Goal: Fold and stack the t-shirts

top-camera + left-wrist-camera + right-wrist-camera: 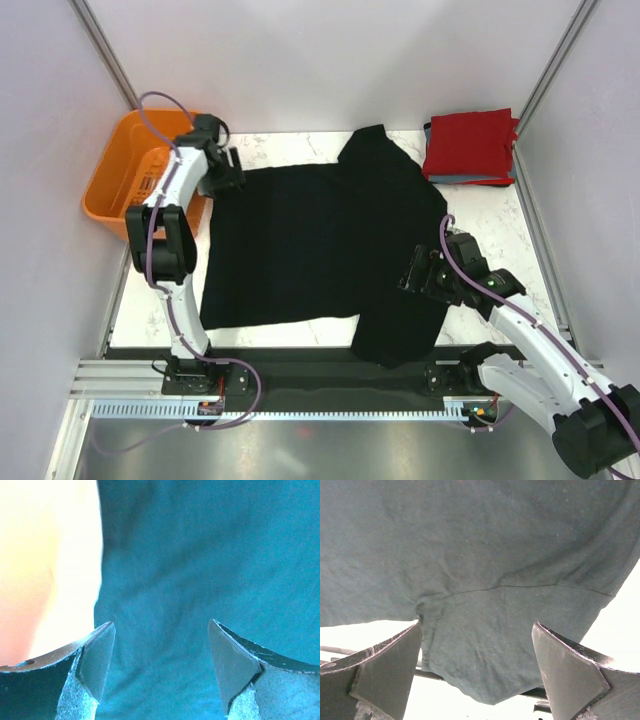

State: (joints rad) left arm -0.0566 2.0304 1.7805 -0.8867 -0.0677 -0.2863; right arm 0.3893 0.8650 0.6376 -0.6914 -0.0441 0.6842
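Observation:
The front sleeve of the black t-shirt hangs over the table's near edge [388, 350], so the robot's right hand should grip the cloth [402, 312] at the sleeve's seam and pull it back.
The large black t-shirt [310, 245] lies spread flat on the marble table, one sleeve at the back [375, 150] and one at the front edge [395, 335]. My left gripper [228, 172] is open at the shirt's far left corner; its wrist view shows cloth [200, 570] between its fingers [97, 660]. My right gripper [418, 270] is open over the shirt's right side near the front sleeve; its wrist view shows the sleeve [495, 645] between the fingers [395, 670]. A folded red t-shirt [470, 145] sits on a grey-blue one [470, 180] at the back right.
An orange plastic basket [110, 185] stands on the table's back left corner, beside the left arm. The black shirt's front sleeve hangs over the table's near edge above the arm bases. Grey walls close in both sides.

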